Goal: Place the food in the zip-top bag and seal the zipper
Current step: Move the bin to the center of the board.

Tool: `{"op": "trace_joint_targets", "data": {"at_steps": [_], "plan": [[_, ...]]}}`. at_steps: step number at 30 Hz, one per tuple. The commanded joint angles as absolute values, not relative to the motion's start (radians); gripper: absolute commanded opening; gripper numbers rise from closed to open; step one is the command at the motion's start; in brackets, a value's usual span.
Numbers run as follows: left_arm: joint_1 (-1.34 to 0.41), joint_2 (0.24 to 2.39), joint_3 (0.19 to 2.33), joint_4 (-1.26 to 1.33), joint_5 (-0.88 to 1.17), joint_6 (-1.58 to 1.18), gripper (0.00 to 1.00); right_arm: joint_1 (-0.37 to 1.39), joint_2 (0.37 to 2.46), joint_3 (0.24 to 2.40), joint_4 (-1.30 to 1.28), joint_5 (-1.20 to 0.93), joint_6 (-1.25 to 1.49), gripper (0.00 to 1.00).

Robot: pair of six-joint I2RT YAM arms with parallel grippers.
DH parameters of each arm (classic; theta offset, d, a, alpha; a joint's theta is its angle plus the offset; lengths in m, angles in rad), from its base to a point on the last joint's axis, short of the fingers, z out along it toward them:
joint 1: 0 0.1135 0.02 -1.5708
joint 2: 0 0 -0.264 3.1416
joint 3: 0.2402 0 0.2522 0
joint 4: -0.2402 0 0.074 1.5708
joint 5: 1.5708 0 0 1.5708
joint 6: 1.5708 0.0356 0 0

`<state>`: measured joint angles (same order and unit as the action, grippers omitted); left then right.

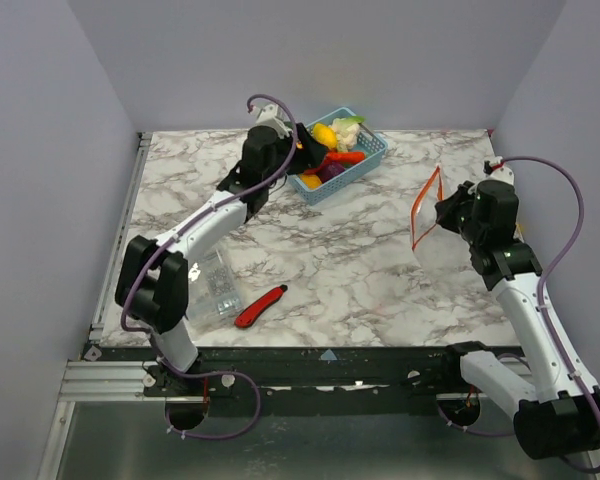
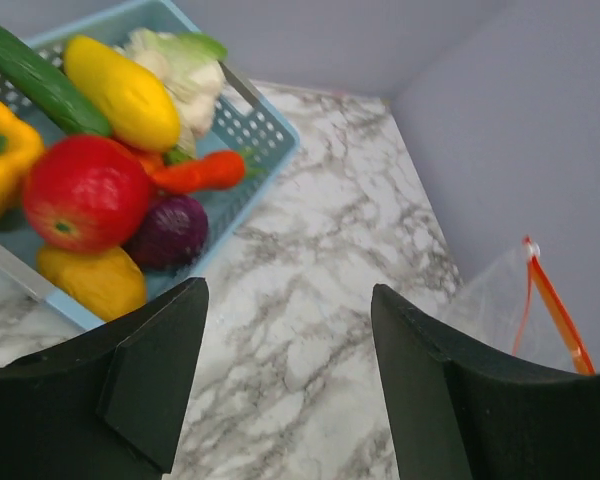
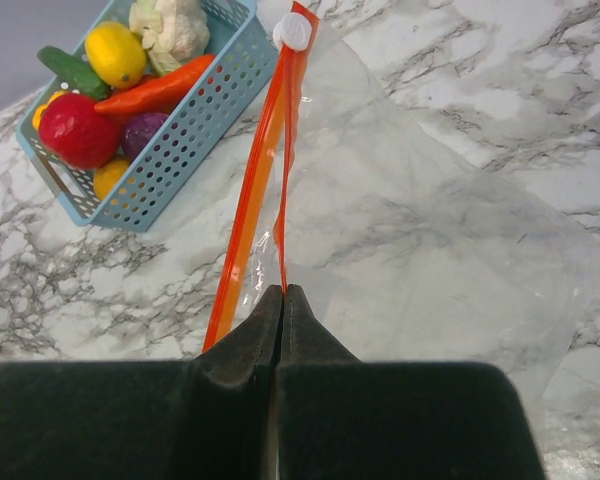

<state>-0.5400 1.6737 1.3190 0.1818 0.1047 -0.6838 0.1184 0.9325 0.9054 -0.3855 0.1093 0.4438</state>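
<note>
The robot's left gripper should take the basket by its end rim (image 2: 18, 272) and pull it closer before picking food, because the basket sits close to the back wall (image 1: 345, 112).
The food (image 1: 332, 150) lies in a blue lattice basket (image 1: 372, 158) at the back: a red piece (image 2: 85, 192), yellow pieces (image 2: 122, 92), a purple piece (image 2: 170, 232), an orange piece (image 2: 195, 172), a green piece and a white piece. My left gripper (image 1: 302, 148) is open and empty at the basket's left rim, its fingers (image 2: 130, 370) over bare table. The clear zip-top bag (image 3: 430, 240) lies at the right. My right gripper (image 3: 282, 292) is shut on one lip of its orange-red zipper (image 3: 255, 190), holding the mouth (image 1: 427, 208) raised and slightly apart.
A red utility knife (image 1: 260, 306) lies near the front edge. A rigid clear ridged box (image 1: 212, 285) sits beside it under the left arm. Grey walls close in the marble table (image 1: 330, 250) at left, back and right.
</note>
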Motion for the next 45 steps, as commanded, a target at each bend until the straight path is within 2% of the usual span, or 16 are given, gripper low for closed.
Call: {"op": "trace_joint_targets", "data": {"at_steps": [1,9,15,21,32,38,42,45], "plan": [[-0.44,1.792,1.462,0.206,0.029,-0.812,0.67,0.116,0.963,0.967,-0.382,0.085,0.446,0.0],[-0.36,2.066,1.733,0.243,-0.029,-1.092,0.65,0.117,1.039,1.033,-0.413,0.129,0.44,0.0],[-0.351,2.239,1.916,0.281,-0.096,-1.19,0.65,0.117,1.088,1.057,-0.416,0.157,0.426,0.0],[-0.337,2.361,1.972,0.413,-0.058,-1.243,0.63,0.117,1.115,1.051,-0.403,0.164,0.417,0.0],[-0.328,2.129,1.637,0.423,-0.094,-0.891,0.66,0.118,1.092,1.022,-0.387,0.122,0.423,0.0],[-0.324,2.034,1.552,0.353,-0.108,-0.785,0.66,0.117,1.073,1.007,-0.383,0.104,0.427,0.0],[-0.31,1.996,1.481,0.315,-0.131,-0.852,0.66,0.118,1.071,1.006,-0.382,0.092,0.431,0.0],[-0.277,1.995,1.443,0.253,-0.079,-1.003,0.6,0.117,1.067,1.007,-0.382,0.092,0.433,0.0]]}}
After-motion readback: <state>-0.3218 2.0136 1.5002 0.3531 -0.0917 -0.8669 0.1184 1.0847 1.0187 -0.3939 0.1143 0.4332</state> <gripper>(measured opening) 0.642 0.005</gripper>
